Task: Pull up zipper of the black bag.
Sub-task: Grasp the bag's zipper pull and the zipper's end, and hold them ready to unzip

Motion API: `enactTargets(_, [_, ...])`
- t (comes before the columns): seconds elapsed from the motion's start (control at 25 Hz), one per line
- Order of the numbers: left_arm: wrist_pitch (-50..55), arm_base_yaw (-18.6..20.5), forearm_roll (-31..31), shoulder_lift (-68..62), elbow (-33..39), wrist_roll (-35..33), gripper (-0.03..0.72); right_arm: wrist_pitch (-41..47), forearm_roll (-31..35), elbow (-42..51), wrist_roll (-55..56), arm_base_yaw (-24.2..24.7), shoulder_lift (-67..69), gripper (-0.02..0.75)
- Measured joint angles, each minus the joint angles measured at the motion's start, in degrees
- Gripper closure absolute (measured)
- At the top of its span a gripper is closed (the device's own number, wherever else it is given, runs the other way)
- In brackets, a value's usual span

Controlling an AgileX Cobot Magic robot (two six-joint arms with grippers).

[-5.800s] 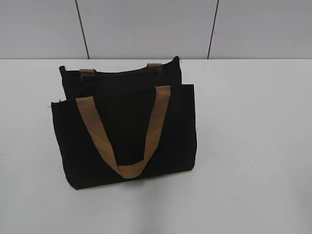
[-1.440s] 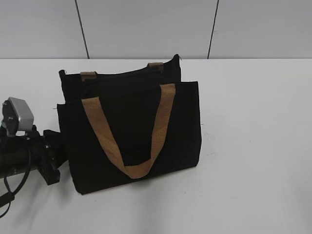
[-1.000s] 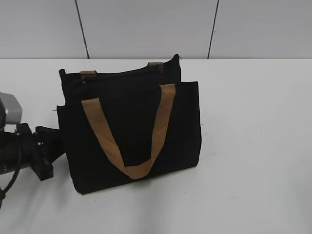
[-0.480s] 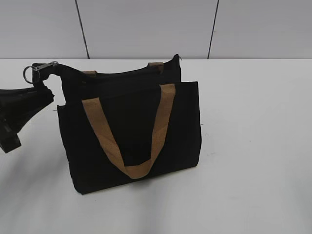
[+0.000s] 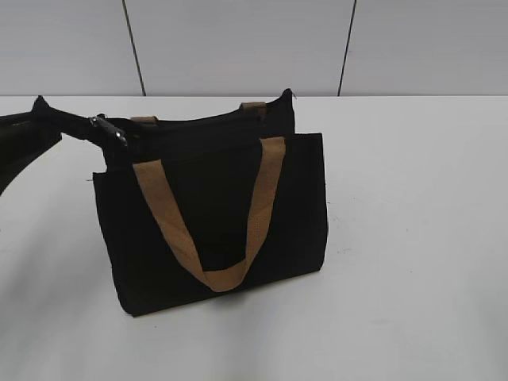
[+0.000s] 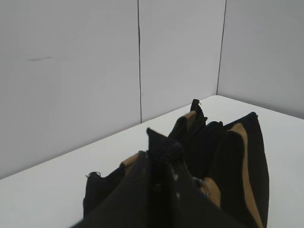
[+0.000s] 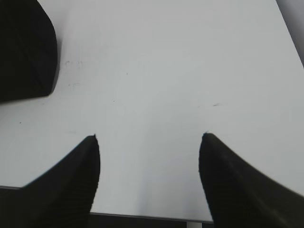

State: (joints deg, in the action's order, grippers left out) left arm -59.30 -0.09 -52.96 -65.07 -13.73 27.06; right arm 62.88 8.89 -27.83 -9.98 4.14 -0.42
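The zipper's end [image 5: 73,125] is held in my left gripper beside the free zipper pull. That gripper should stay still while my right gripper takes the pull [image 5: 110,130].
The black bag [image 5: 214,214] stands on the white table with a tan handle [image 5: 254,214] hanging down its front. My left gripper [image 5: 94,125] reaches in from the left edge. Its fingers are shut on the black zipper end sticking out from the bag's top left. In the left wrist view the two dark fingers [image 6: 164,153] meet on black fabric, with the bag [image 6: 237,166] stretching away behind. A small silver-grey metal piece [image 5: 111,133], seemingly the zipper pull, sits right at the fingertips. My right gripper [image 7: 149,135] is open and empty over bare table, with a corner of the bag [image 7: 23,47] at its upper left.
The white table [image 5: 413,238] extends to the right of and in front of the bag. A grey panelled wall [image 5: 238,48] rises behind the table's far edge. The right arm does not show in the exterior view.
My left arm came in from the left, drew back leftward from the bag's left side, and its fingers now hold the black zipper end out to the left of the bag. The bag stayed where it stood.
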Motion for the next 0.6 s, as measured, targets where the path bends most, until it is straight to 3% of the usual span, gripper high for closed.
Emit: enactTargets(0.6, [1.8,0.0,0.8,2.5,0.0,0.1,0.660,-0.1,0.6,0.0,0.0,0.0,0.0,0.231])
